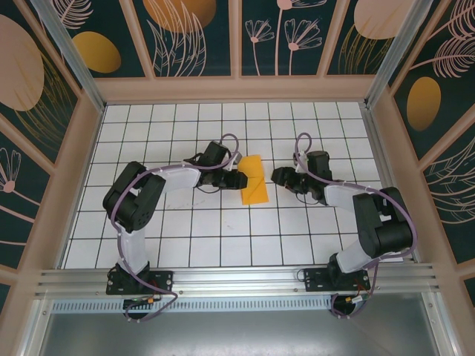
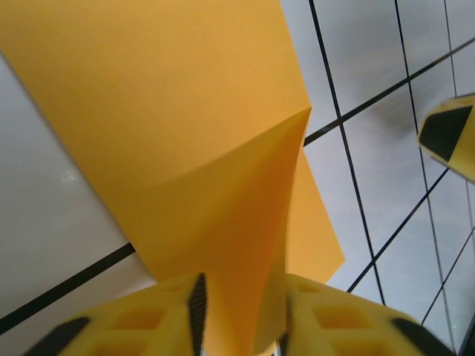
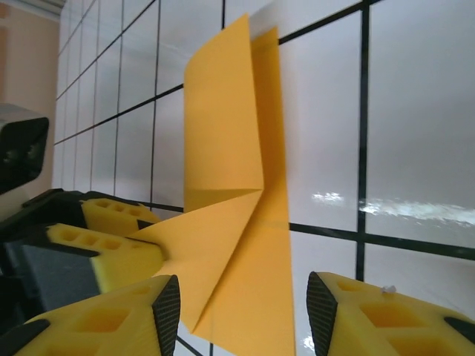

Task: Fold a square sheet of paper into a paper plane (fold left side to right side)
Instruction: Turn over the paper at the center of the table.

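Note:
I expect the square sheet of paper [image 1: 254,190] to spread open when I lift it, because the upper layer's loose edge [image 3: 258,133] stands off the lower layer.
The square sheet of paper [image 1: 254,180], orange-yellow, lies folded into a tall narrow strip on the white grid table near the middle. One corner is turned over as a triangular flap [image 3: 204,252]. My left gripper [image 1: 236,180] is at the strip's left edge, and in the left wrist view the left gripper [image 2: 241,300] is part open around that raised flap of the sheet [image 2: 185,126]. My right gripper [image 1: 279,176] hovers just right of the strip. In the right wrist view the right gripper [image 3: 245,304] is open, its fingers straddling the sheet's [image 3: 230,133] near end without touching it.
The gridded table [image 1: 223,245] is ringed by a low wooden rim [image 1: 237,89] and dark floral wall panels. Both arm bases sit at the near rail [image 1: 237,278]. The left gripper's yellow fingers [image 3: 111,245] show in the right wrist view, close to my right fingers.

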`<state>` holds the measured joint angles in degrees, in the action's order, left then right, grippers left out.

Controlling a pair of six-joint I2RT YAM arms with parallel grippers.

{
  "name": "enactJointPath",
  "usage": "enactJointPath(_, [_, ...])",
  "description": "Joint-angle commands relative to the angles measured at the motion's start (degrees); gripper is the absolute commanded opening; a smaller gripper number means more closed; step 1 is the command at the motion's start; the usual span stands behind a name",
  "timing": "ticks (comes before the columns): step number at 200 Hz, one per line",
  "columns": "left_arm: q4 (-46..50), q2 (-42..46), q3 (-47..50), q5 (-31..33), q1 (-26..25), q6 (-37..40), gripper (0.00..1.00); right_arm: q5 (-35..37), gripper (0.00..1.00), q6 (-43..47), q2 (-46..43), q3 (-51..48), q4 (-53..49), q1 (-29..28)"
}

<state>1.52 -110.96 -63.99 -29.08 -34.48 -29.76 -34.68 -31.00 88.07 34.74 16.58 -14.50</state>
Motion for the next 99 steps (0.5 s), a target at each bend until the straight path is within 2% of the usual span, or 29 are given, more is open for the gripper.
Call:
enactJointPath(1, [-2.04, 0.63, 0.13, 0.27, 0.43, 0.45, 0.23, -3.27, 0.51, -1.26, 1.88, -0.17, 4.63, -0.43])
enactJointPath(32, [-3.01, 2.74, 2.26, 1.1, 1.17, -0.11, 0.13, -5.03, 0.52, -1.93, 5.58, 2.38, 6.6, -1.63])
enactJointPath(99, [-3.32, 3.31, 3.07, 1.75, 1.62, -0.47, 0.15, -6.88, 0.52, -2.51, 13.96, 10.38, 7.38, -6.46])
